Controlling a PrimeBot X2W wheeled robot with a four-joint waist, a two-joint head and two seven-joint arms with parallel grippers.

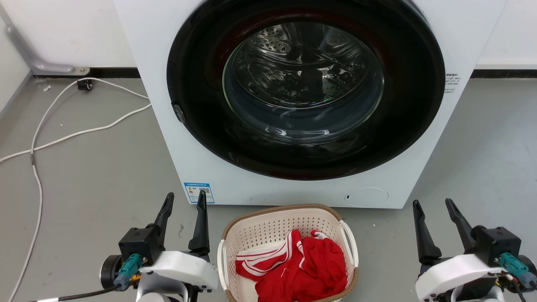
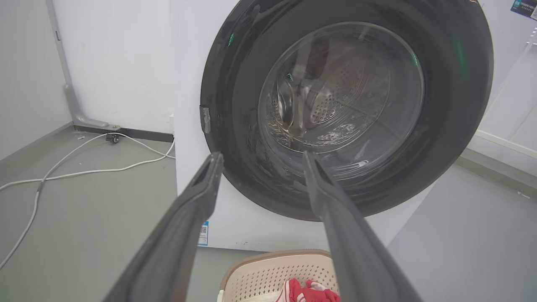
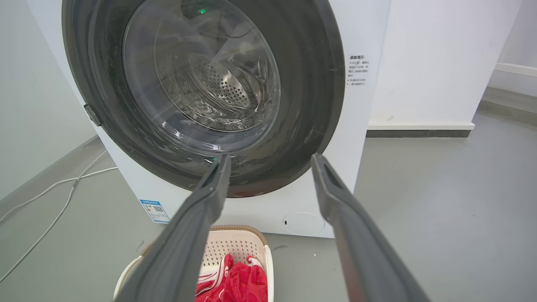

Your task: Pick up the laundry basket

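Observation:
The red and white clothes [image 1: 297, 266] lie slumped far below the brown rim [image 1: 282, 209], so they will stay in place and come along when I lift the laundry basket.
The laundry basket [image 1: 268, 228], cream with perforated walls, a brown rim and white loop handles, stands on the grey floor just in front of the washer, holding red and white clothes [image 1: 304, 264]. My left gripper [image 1: 184, 200] hovers to its left, open and empty. My right gripper [image 1: 434, 205] stays off to the basket's right, open too, farther from it. In the left wrist view the basket [image 2: 268, 270] peeks in at the bottom between the fingers [image 2: 184, 222]. The right wrist view has the basket [image 3: 235, 247] low and left of centre, partly behind a finger [image 3: 197, 226].
A white front-loading washer [image 1: 201, 159] with a shut dark round door [image 1: 306, 84] rises right behind the basket. White cables [image 1: 63, 136] trail over the floor at the left, toward a wall bracket [image 1: 54, 67]. Grey floor spreads on both sides of the basket.

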